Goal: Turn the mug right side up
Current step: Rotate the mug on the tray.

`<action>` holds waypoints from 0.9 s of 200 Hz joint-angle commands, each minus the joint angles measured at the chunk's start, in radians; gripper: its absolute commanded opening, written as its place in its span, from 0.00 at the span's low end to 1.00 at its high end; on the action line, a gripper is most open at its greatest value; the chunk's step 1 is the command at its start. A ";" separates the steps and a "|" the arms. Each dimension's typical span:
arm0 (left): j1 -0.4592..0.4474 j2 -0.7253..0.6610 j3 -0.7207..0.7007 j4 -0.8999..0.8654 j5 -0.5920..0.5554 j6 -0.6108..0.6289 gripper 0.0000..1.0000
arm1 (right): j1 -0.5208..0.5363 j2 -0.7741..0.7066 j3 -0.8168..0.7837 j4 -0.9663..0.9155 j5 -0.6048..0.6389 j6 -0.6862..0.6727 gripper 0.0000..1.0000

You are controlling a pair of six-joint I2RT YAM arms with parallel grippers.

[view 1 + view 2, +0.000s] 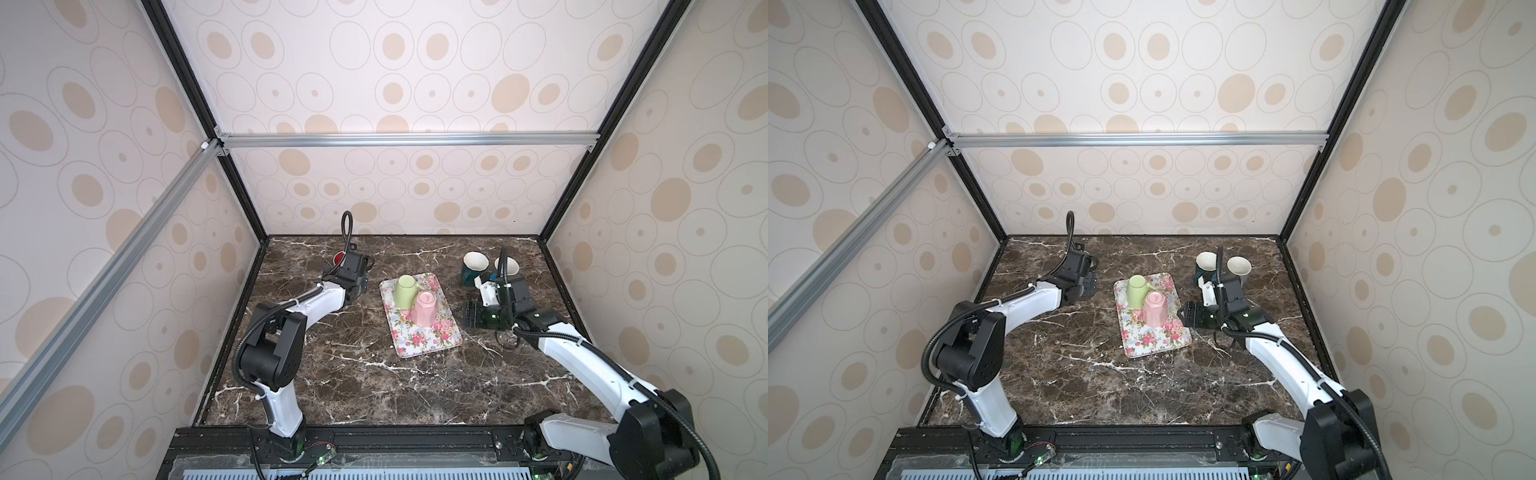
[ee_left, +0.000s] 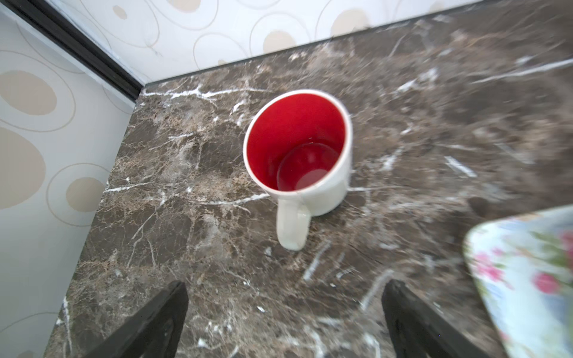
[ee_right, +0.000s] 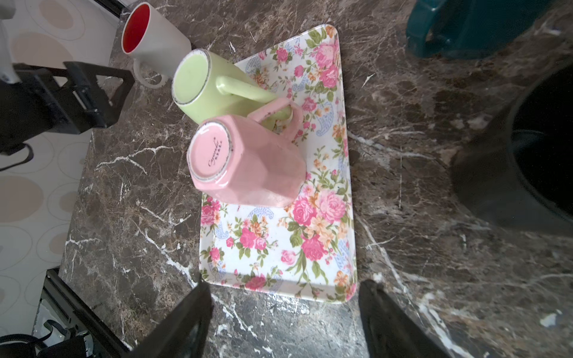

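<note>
The pink mug is up against the green mug point(image 1: 414, 301). Next, my right gripper slides the pink mug toward the tray's near end point(image 1: 426, 341) before it turns either mug up.
A white mug with a red inside point(image 2: 297, 148) stands upright on the marble near the back left corner, handle towards my left gripper point(image 2: 286, 297). That gripper is open and empty, a short way back from the mug. In a top view only the mug's red rim point(image 1: 338, 257) shows behind the left wrist. A green mug point(image 1: 406, 291) and a pink mug point(image 1: 424, 313) stand upside down, touching, on the floral tray point(image 1: 432, 345). My right gripper point(image 3: 285, 291) is open and empty over bare marble just off the tray's near edge point(image 3: 273, 248).
A teal mug point(image 1: 473, 268) and a cream mug point(image 1: 508, 266) stand upright at the back right. A dark mug point(image 3: 511, 170) sits close beside the right wrist. Patterned walls close in the left, back and right sides.
</note>
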 commanded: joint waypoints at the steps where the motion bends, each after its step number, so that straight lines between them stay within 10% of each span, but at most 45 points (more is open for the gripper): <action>1: -0.042 -0.077 -0.084 0.061 0.067 -0.028 0.98 | 0.015 0.092 0.113 -0.010 0.051 -0.058 0.77; 102: -0.182 -0.368 -0.374 0.299 0.164 -0.064 0.98 | 0.087 0.603 0.572 -0.107 0.275 -0.104 0.73; 180: -0.184 -0.464 -0.427 0.321 0.179 -0.056 0.98 | 0.131 0.717 0.647 -0.155 0.232 -0.119 0.68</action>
